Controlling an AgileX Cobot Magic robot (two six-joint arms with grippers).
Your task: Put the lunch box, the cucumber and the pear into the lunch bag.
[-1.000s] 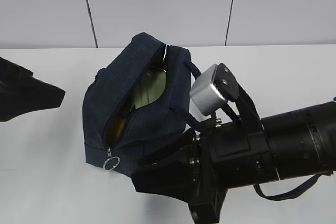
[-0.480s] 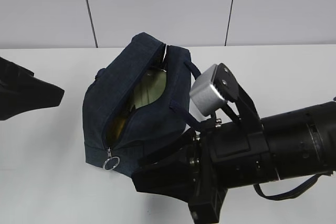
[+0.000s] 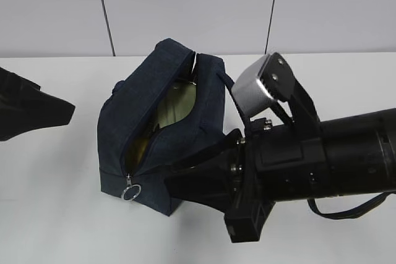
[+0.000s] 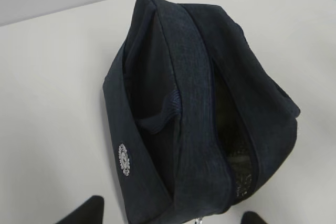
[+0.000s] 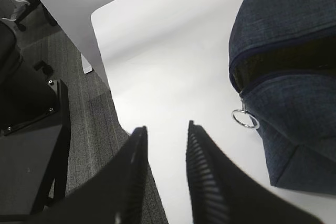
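I should back away and come in from the lunch bag's near side to pinch the ring pull (image 3: 131, 192), because it hangs off to one side of my right gripper's fingers.
The dark navy lunch bag (image 3: 151, 122) stands mid-table with its zipper open. Through the gap shows the pale green lid of the lunch box (image 3: 176, 104), and lower down a yellow-brown patch (image 3: 140, 146) that may be the pear. The cucumber is hidden. The ring pull (image 3: 130, 193) hangs at the bag's near end. My left gripper (image 4: 169, 216) is open, its fingertips (image 4: 86, 212) wide apart, off to the left of the lunch bag (image 4: 194, 103). My right gripper (image 5: 165, 129) is open and empty, just right of the ring pull (image 5: 245, 118), by the lunch bag's near right corner.
The white table (image 3: 55, 183) carries only the bag. The right arm's bulk (image 3: 322, 159) fills the near right of the exterior view and covers the bag's lower right corner. Past the table edge (image 5: 107, 85) lie grey floor and a dark chair base (image 5: 31, 124).
The right arm has risen and moved slightly right, away from the bag's near right corner. The left gripper's jaws are still wide open. The bag has not moved.
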